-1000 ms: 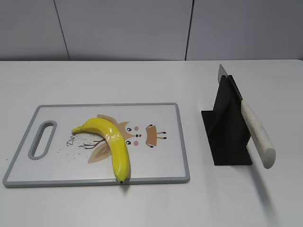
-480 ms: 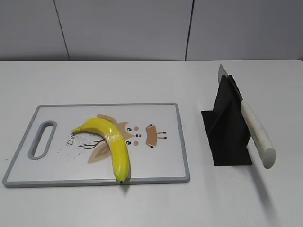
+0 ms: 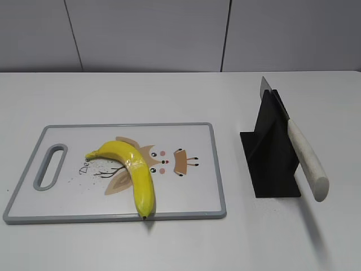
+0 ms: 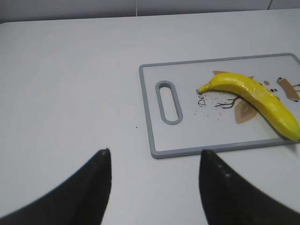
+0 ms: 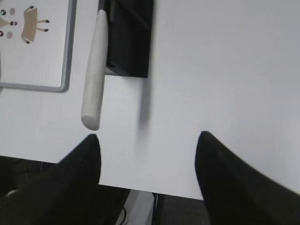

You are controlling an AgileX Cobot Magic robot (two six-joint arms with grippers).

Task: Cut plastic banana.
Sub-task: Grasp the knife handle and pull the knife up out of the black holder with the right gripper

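The grey blade of the knife (image 3: 306, 158) sticks out of the black stand's open top (image 3: 273, 97), so the knife will come loose and the stand will stay upright when I lift the knife's handle.
The plastic banana (image 3: 134, 171) is glossy yellow and curved, with a dark tip toward the front. It lies on the cutting board (image 3: 192, 192), and also shows in the left wrist view (image 4: 255, 96). A knife with a white handle (image 3: 306, 160) leans in a black stand (image 3: 271, 152); the handle also shows in the right wrist view (image 5: 94, 70). My left gripper (image 4: 154, 154) is open and empty over bare table, near the board's handle end. My right gripper (image 5: 147, 138) is open and empty near the table's front edge, just short of the knife handle. Neither gripper shows in the exterior view.
The cutting board (image 4: 206, 150) is white with a grey rim, a handle slot (image 4: 168, 102) and a deer drawing. The table's front edge (image 5: 140, 190) runs under my right gripper. A grey wall stands behind the table.
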